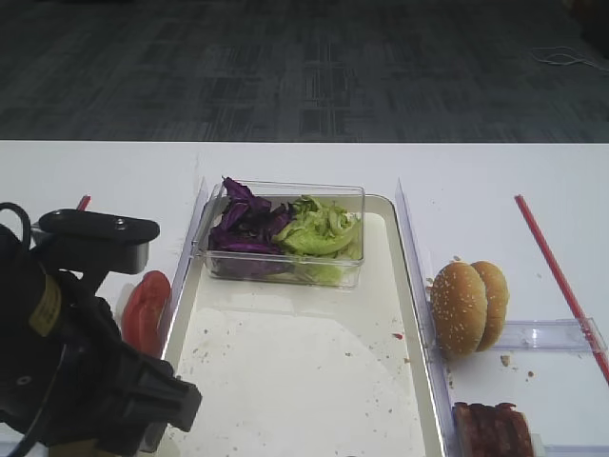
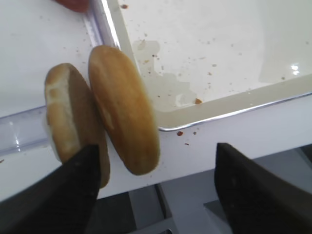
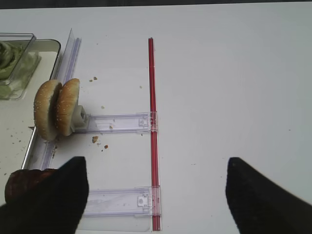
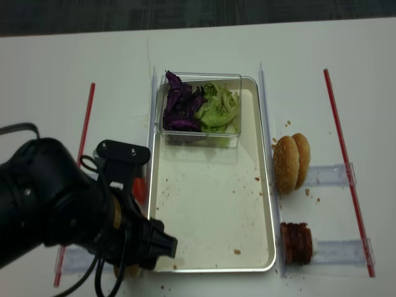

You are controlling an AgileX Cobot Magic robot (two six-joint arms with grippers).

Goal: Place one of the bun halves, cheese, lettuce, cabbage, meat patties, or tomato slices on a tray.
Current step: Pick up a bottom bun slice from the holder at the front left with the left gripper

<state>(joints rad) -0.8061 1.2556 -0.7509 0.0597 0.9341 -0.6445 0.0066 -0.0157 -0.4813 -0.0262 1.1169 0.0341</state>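
My left gripper should go on lowering toward the tray's edge (image 2: 141,80) until its open fingers straddle the inner bun half (image 2: 124,109), which stands with its broad sides toward them.
Two plain bun halves (image 2: 124,107) stand on edge in a clear rack just left of the silvery tray (image 2: 234,108). My left gripper (image 2: 161,195) hangs open over them, its left finger (image 2: 73,195) in front of the outer half and nothing gripped. Inside the tray a clear box holds purple cabbage (image 1: 245,227) and green lettuce (image 1: 322,230). Tomato slices (image 1: 143,309) stand left of the tray and meat patties (image 1: 490,428) to its right. My right gripper (image 3: 156,195) is open above the bare table beside the patties (image 3: 24,183). Cheese is out of view.
Two sesame-seeded bun halves (image 1: 466,305) stand in a clear rack (image 3: 117,122) right of the tray. Red strips (image 3: 152,122) border both sides. The left arm (image 4: 68,210) hides the tray's near left corner. Crumbs fleck the tray floor (image 4: 210,204).
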